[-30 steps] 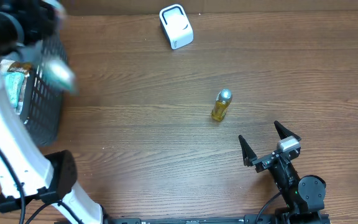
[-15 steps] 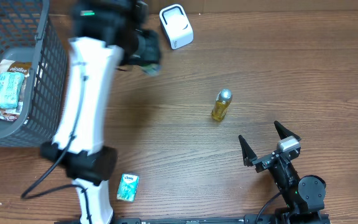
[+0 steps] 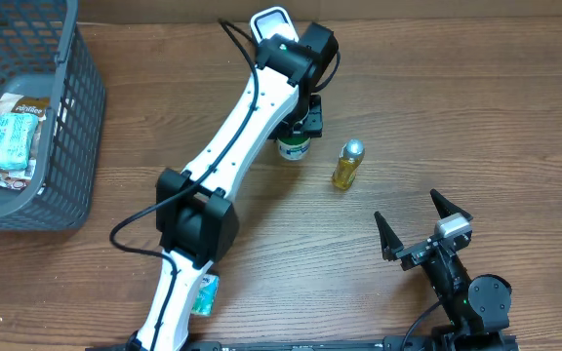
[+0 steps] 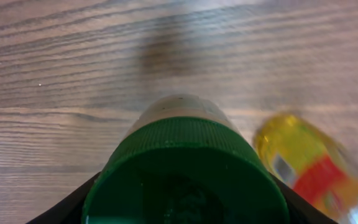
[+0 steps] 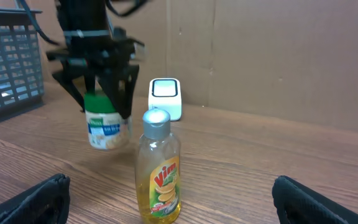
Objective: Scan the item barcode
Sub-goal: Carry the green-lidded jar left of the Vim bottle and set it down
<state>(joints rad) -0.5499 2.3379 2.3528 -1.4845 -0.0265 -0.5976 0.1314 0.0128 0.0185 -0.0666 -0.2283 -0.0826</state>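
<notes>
The white jar (image 5: 108, 132) is hanging with its base down above clear wood (image 5: 108, 155) next to the yellow Vim bottle. My left gripper should keep moving down until the jar is standing, and then let go.
My left gripper (image 3: 297, 129) is shut on a white jar with a green lid (image 3: 293, 148), just left of a yellow Vim bottle (image 3: 347, 164). In the left wrist view the green lid (image 4: 185, 168) fills the space between the jaws, with the yellow bottle (image 4: 309, 165) at its right. The right wrist view shows the left gripper (image 5: 98, 87) gripping the jar (image 5: 107, 127) by its top; whether it touches the table I cannot tell. The white scanner (image 3: 269, 21) sits behind, partly covered by the left arm. My right gripper (image 3: 407, 207) stands open, facing the bottle (image 5: 160, 168).
A dark mesh basket (image 3: 66, 166) at the far left holds snack packets (image 3: 13, 136). A small teal packet (image 3: 203, 292) lies on the table by the left arm's base. The scanner (image 5: 165, 96) stands before a cardboard back wall.
My left arm swung from the basket at the left across to the middle, bringing the jar next to the yellow bottle. The right arm stayed still.
</notes>
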